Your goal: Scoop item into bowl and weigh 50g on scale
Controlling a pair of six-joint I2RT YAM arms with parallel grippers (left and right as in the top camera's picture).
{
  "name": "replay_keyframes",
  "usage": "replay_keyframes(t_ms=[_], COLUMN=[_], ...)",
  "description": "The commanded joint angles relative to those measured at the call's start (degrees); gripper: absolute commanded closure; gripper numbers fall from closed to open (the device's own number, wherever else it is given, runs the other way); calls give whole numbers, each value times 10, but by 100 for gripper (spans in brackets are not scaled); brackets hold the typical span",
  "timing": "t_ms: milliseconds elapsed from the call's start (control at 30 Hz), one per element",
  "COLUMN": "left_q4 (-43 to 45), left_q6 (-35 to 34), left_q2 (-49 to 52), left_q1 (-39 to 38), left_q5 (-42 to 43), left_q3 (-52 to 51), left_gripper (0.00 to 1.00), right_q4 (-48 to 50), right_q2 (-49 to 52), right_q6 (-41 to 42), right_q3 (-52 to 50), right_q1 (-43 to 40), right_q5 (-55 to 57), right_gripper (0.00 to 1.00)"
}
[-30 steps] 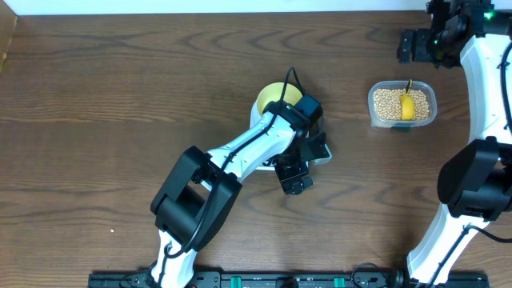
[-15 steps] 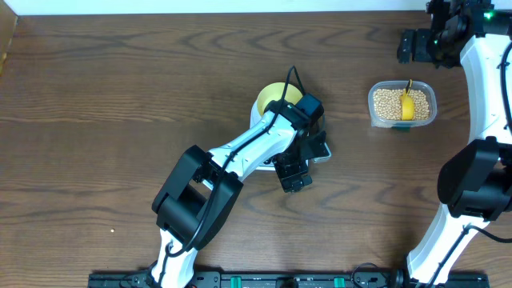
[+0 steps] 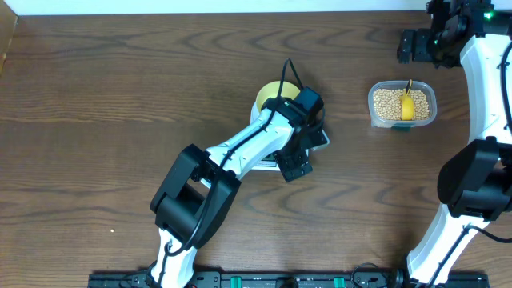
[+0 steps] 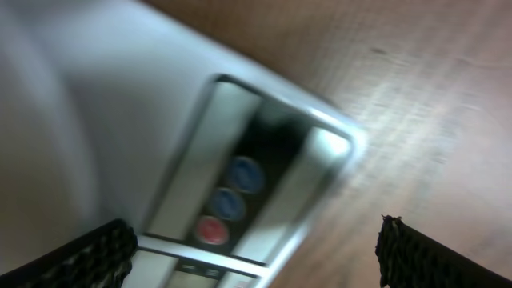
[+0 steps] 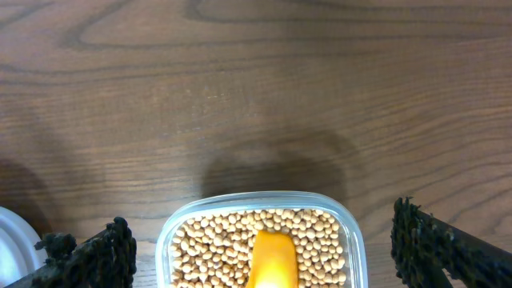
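Observation:
My open left gripper has the scale's red button (image 4: 212,231) in its gap, next to the finger, so I should move that finger over the button before I press.
The white scale (image 3: 323,138) sits mid-table, mostly hidden under my left arm. The pale yellow bowl (image 3: 270,94) stands on its far end. My left gripper (image 3: 294,165) is open and empty, low over the scale's front. In the left wrist view the scale's panel (image 4: 264,188) is blurred, with blue and red round buttons between my open fingers (image 4: 256,264). The tan beans (image 3: 388,102) fill a clear tub, also in the right wrist view (image 5: 216,240). My right gripper (image 3: 413,46) is open and empty, above and beyond the tub (image 5: 264,260).
The clear plastic tub (image 3: 373,110) stands at the right, with a bright yellow scoop (image 3: 408,106) lying in the beans, also seen in the right wrist view (image 5: 274,256). Bare wooden tabletop (image 3: 120,104) stretches to the left.
My left gripper has moved a little toward the far side, further over the scale's front. The right arm, tub and scoop have not moved.

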Motion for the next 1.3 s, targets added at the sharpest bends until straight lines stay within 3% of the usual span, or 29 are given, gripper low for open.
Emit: replay_keyframes(t_ms=[0, 167, 333, 567, 867, 1267], left_q4=[5, -18, -96, -140, -74, 52], left_q6=[-11, -17, -21, -93, -124, -87], left_q2=[26, -46, -104, -136, -136, -136], left_q1=[15, 12, 9, 43, 135, 170], left_q5=[-14, 70, 120, 128, 87, 74], left_q3=[-22, -22, -22, -28, -183, -253], left_gripper=[2, 2, 2, 2, 2, 2], right_q4=[-1, -1, -1, -1, -1, -1], right_q2=[2, 2, 2, 2, 2, 2], right_q6=[-3, -3, -3, -3, -3, -3], right_q3=[8, 8, 8, 8, 8, 8], right_q1=[0, 0, 0, 0, 0, 0], right_q5=[-3, -3, -3, -3, -3, -3], right_gripper=[1, 1, 1, 1, 1, 1])
